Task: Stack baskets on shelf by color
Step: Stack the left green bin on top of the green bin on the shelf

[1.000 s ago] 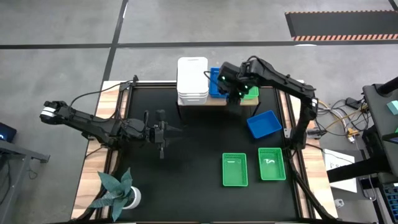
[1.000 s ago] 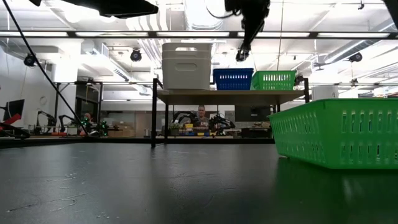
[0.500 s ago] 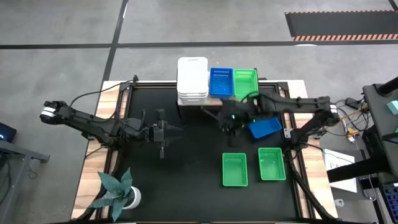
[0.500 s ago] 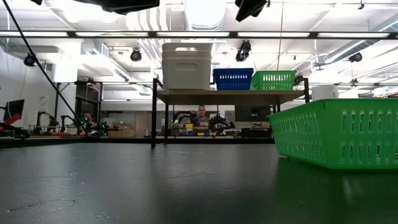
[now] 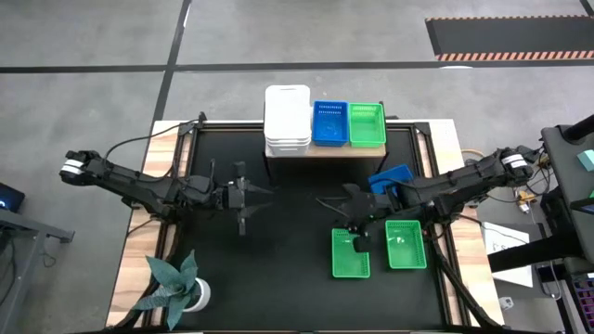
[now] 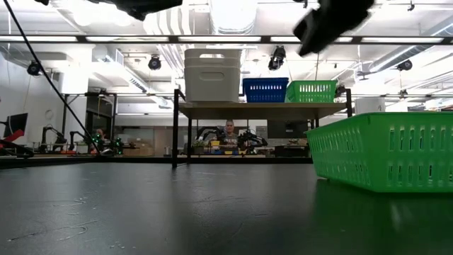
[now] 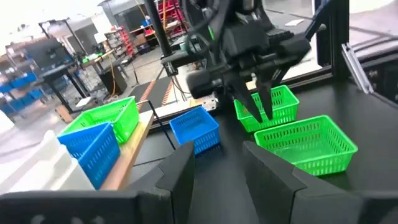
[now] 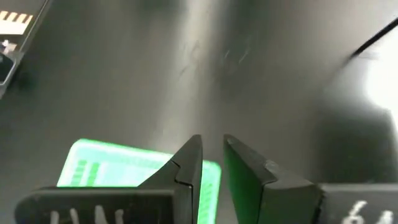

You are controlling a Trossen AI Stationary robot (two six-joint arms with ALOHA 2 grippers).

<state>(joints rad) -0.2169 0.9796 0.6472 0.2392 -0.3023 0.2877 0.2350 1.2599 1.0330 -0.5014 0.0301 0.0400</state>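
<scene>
The green basket (image 5: pixel 350 261) closest to the plant is upright and its near rim (image 5: pixel 351 276) is clear, so the robot's empty right gripper should keep going until it opens above that rim.
The shelf (image 5: pixel 320 148) stands at the table's far edge and carries a white basket stack (image 5: pixel 288 119), a blue basket (image 5: pixel 329 123) and a green basket (image 5: pixel 367 123). Two green baskets (image 5: pixel 350 255) (image 5: pixel 405 243) lie flat on the table near its right side. A blue basket (image 5: pixel 394 174) rests on the table behind them, partly under my right arm. My right gripper (image 5: pixel 357 237) hangs nearly shut above the far end of the left green basket (image 8: pixel 118 167), fingers pointing down, touching nothing. My left gripper (image 5: pixel 243 199) waits open over the table's left half.
A potted plant (image 5: pixel 176 283) stands at the table's near left corner. The black table top (image 5: pixel 278 250) between the arms is bare. In the low view, the nearest green basket (image 6: pixel 386 152) fills the right side. Cables run along the table's right edge (image 5: pixel 520 186).
My right gripper has left the shelf's green basket, swung toward the table's near edge and come down over the left green basket on the table. The shelf's baskets stayed where they were.
</scene>
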